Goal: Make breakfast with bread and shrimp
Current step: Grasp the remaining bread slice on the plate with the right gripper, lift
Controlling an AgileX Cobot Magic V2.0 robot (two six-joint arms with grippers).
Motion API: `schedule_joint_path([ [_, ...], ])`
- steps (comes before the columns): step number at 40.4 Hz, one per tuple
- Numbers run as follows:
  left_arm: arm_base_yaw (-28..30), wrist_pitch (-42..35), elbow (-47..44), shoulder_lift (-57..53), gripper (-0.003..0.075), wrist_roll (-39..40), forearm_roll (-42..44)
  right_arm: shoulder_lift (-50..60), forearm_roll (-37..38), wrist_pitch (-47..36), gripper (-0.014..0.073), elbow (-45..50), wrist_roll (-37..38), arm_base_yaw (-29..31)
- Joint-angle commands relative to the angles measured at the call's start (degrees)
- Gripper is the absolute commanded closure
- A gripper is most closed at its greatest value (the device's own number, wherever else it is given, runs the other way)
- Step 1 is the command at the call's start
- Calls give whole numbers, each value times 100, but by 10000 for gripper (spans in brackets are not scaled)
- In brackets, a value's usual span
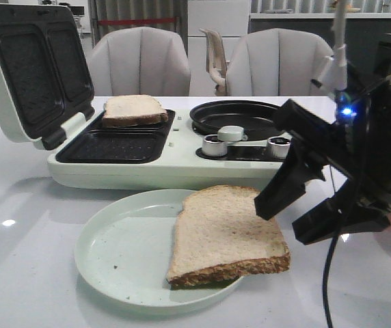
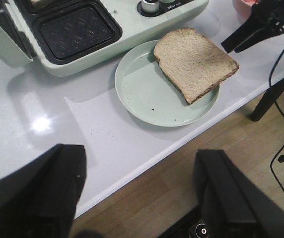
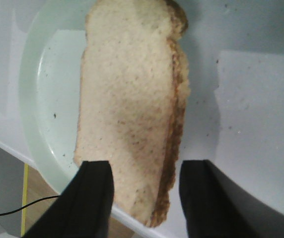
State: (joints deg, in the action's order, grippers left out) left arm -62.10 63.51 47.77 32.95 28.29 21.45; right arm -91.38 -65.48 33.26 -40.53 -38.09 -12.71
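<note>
My gripper will lift the bread slice (image 1: pixel 224 231) by the end where its overhanging corner (image 1: pixel 275 260) sticks straight out past the plate's rim, so the bread slice will tilt, with its free end hanging lower.
One bread slice (image 1: pixel 226 236) lies on the pale green plate (image 1: pixel 113 253), overhanging its right rim. A second bread slice (image 1: pixel 134 109) rests in the far compartment of the open sandwich maker (image 1: pixel 113 147). My right gripper (image 1: pixel 281 222) is open at the plate slice's right corner. In the right wrist view that gripper (image 3: pixel 144 173) straddles the end of the bread (image 3: pixel 132 99), with a gap on the crust side. My left gripper (image 2: pixel 139 168) is open and holds nothing; it hangs over the table's front edge, well back from the plate (image 2: pixel 147 94). The shrimp are out of view.
The sandwich maker's lid (image 1: pixel 24 68) stands raised at the left. Its right half holds a round black pan (image 1: pixel 236 116) and knobs (image 1: pixel 216 145). Two grey chairs (image 1: pixel 141 61) stand behind the table. A black cable (image 1: pixel 329 273) hangs from the right arm.
</note>
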Motion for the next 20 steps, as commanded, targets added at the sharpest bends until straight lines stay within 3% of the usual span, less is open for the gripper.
schedule_joint_path([
  [1,-43,-406,137,24,211,28,149,-179,-226,88,160,-345,-108,-8],
  [11,-43,-406,137,24,211,28,149,-791,-226,412,179,-738,-205,-8],
  [20,-43,-406,137,24,211,28,158,-801,-214,471,406,-743,-330,-8],
])
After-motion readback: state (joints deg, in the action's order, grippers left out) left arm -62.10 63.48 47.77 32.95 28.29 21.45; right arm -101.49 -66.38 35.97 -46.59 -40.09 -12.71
